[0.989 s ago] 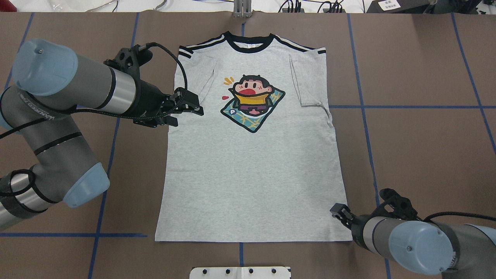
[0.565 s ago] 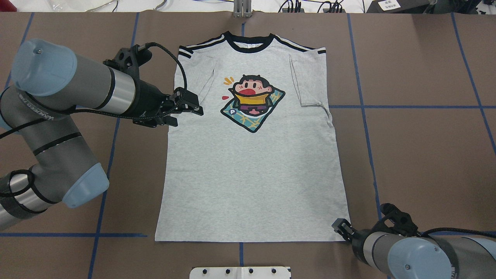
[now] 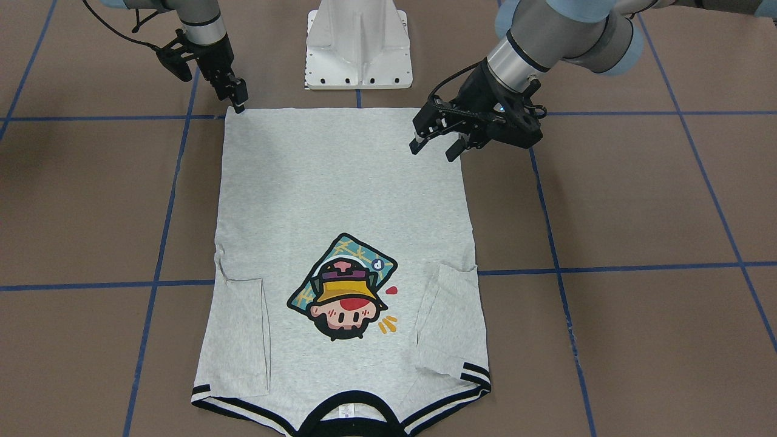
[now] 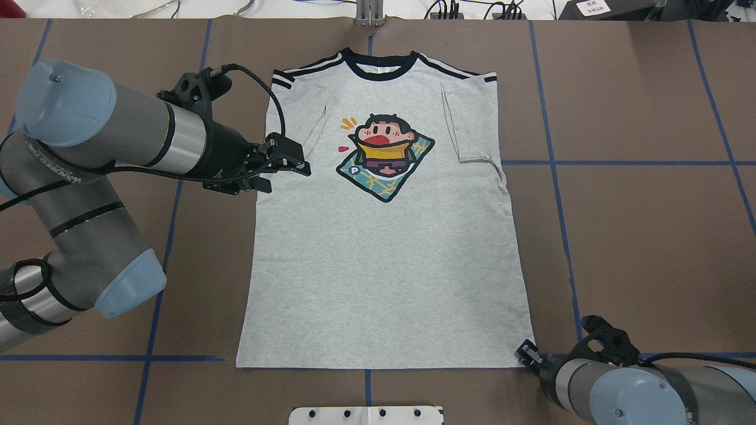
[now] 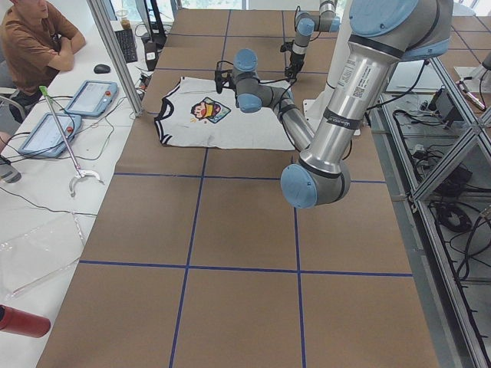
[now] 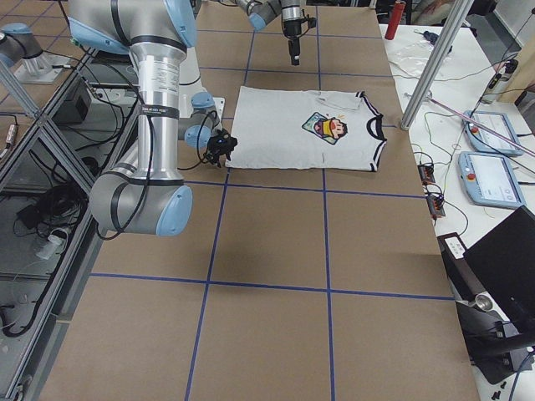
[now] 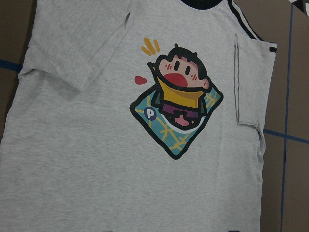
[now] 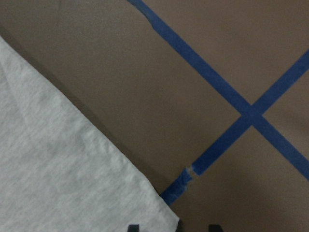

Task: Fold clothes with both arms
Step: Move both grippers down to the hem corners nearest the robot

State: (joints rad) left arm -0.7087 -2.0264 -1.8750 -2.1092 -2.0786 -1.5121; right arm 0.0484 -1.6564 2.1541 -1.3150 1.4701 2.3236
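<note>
The sleeves (image 3: 237, 336) are folded inward. The hem (image 3: 331, 110) will cover the sleeves and the print when I bring it over, and the black collar will still show.
The clothes are one light grey T-shirt (image 4: 384, 265) with a black collar and a cartoon print. It lies flat and face up on the brown table, both sleeves folded inward (image 3: 340, 182). My left gripper (image 4: 289, 180) hovers open over the shirt's left side edge near the sleeve (image 3: 434, 150). Its wrist view looks down on the print (image 7: 176, 108). My right gripper (image 4: 524, 352) is low at the hem's right corner (image 3: 238, 103). The right wrist view shows that shirt corner (image 8: 58, 169) lying between two spread fingertips (image 8: 133, 227), so this gripper is open.
The white pedestal base (image 3: 358, 42) stands just behind the hem. Blue tape lines (image 4: 555, 171) grid the brown table cover. A person (image 5: 31, 38) sits at a side table with tablets (image 5: 92, 96) beyond the collar end. Cables run along the far edge (image 4: 472, 9).
My right gripper has moved back toward the robot along the shirt's right edge, down to the hem corner. The left arm and the shirt have stayed put.
</note>
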